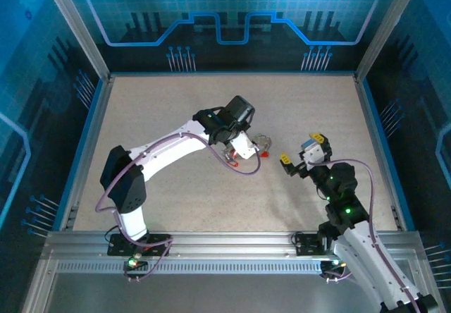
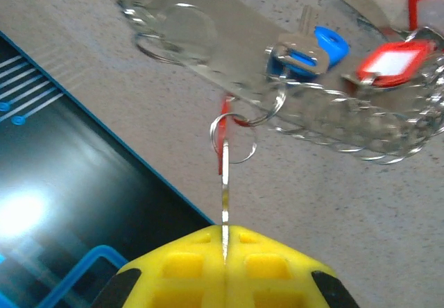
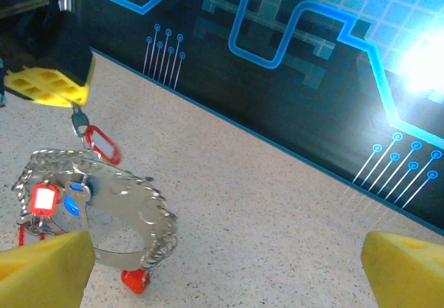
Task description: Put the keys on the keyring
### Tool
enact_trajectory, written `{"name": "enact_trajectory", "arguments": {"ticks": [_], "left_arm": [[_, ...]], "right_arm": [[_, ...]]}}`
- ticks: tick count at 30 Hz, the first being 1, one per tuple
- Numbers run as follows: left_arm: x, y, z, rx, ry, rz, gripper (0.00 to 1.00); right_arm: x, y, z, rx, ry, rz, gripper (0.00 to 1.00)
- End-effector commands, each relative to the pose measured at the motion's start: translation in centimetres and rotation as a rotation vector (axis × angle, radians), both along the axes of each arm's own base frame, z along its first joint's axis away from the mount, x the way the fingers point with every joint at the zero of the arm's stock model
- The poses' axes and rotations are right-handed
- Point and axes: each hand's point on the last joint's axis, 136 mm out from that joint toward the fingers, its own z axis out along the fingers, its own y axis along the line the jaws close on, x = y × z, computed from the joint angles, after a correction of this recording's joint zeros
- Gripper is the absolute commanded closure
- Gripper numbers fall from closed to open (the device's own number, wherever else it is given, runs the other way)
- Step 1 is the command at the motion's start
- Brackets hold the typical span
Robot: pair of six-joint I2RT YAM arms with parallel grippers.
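The silvery key's split ring (image 2: 216, 132) is linked through the keyring's wire loop (image 2: 279, 104), so the left gripper should keep lowering the key until the keyring lies flat, then let go.
The keyring (image 2: 229, 34) is a wide grey metal band hanging from the key in my left gripper above the speckled table, with several small wire loops along its rim. A blue-headed key (image 2: 326, 48) and a red tag (image 2: 392, 62) hang on it. My left gripper (image 2: 225, 252) is shut on the blade of one thin silvery key (image 2: 225, 190), seen edge-on, whose small split ring and red tag sit against the keyring's rim. In the right wrist view the keyring (image 3: 104, 211) hangs at the left, with the held key (image 3: 80, 119) above it. My right gripper (image 3: 225, 273) stands open beside the keyring, nothing between its fingers.
The keyring (image 1: 264, 142) hangs over mid-table between my left gripper (image 1: 248, 146) and my right gripper (image 1: 299, 159). A small red piece (image 3: 135, 279) hangs at the keyring's near rim. Blue-lit walls (image 1: 225, 24) close in the table on three sides.
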Motion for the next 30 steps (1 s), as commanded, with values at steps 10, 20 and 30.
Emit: {"name": "enact_trajectory", "arguments": {"ticks": [10,20,30], "left_arm": [[-1.0,5.5,-4.2,-0.069,0.166,0.200,1.00],[0.0,10.5,-7.7,-0.140,0.316,0.397,1.00],[0.8,14.9,-12.8,-0.223,0.428,0.677,1.00]], "right_arm": [[0.1,-0.5,-1.0,0.010,0.015,-0.022,0.00],[0.7,-0.3,-0.8,0.008,0.022,-0.016,0.00],[1.4,-0.5,-0.7,0.008,0.025,-0.038,0.00]]}}
